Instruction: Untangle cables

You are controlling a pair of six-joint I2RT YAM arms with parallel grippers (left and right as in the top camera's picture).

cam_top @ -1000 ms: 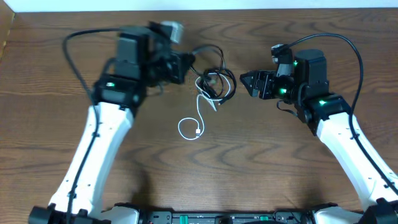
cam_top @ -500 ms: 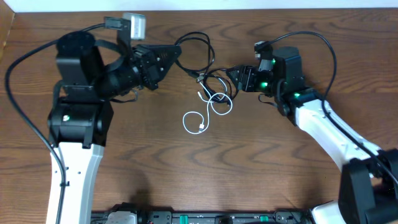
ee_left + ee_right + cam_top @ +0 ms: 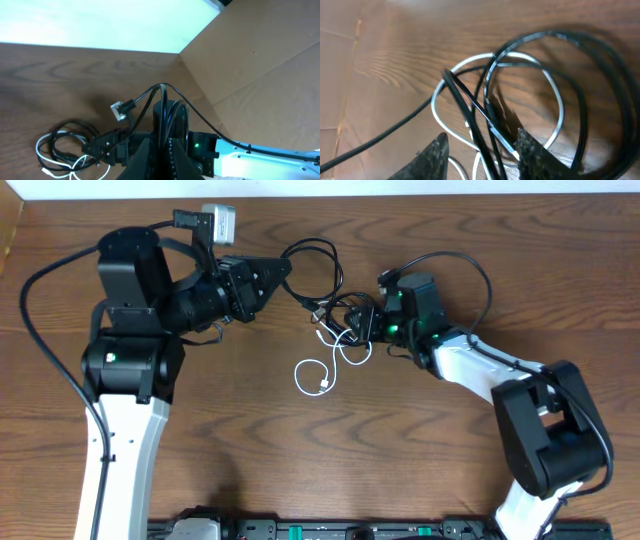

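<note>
The white cable twists through the black cords at my right gripper, so next my left gripper puts down its black cable and pulls the white cable out.
The cables lie tangled at the table's middle back. My left gripper is shut on a black cable that arcs from it back to the tangle. In the left wrist view the fingers pinch this black cable, and it loops over toward the tangle. My right gripper is down in the tangle. In the right wrist view its open fingers straddle black cords and the white cable. The white cable's loop and plug lie toward the front.
The table's back edge runs close behind the tangle. A brown cardboard panel stands at the side in the left wrist view. Thick black arm wires loop out beside each arm, left and right.
My right gripper has moved left into the tangle. My left arm swung left earlier, drawing a black cable out, and has since held nearly still.
</note>
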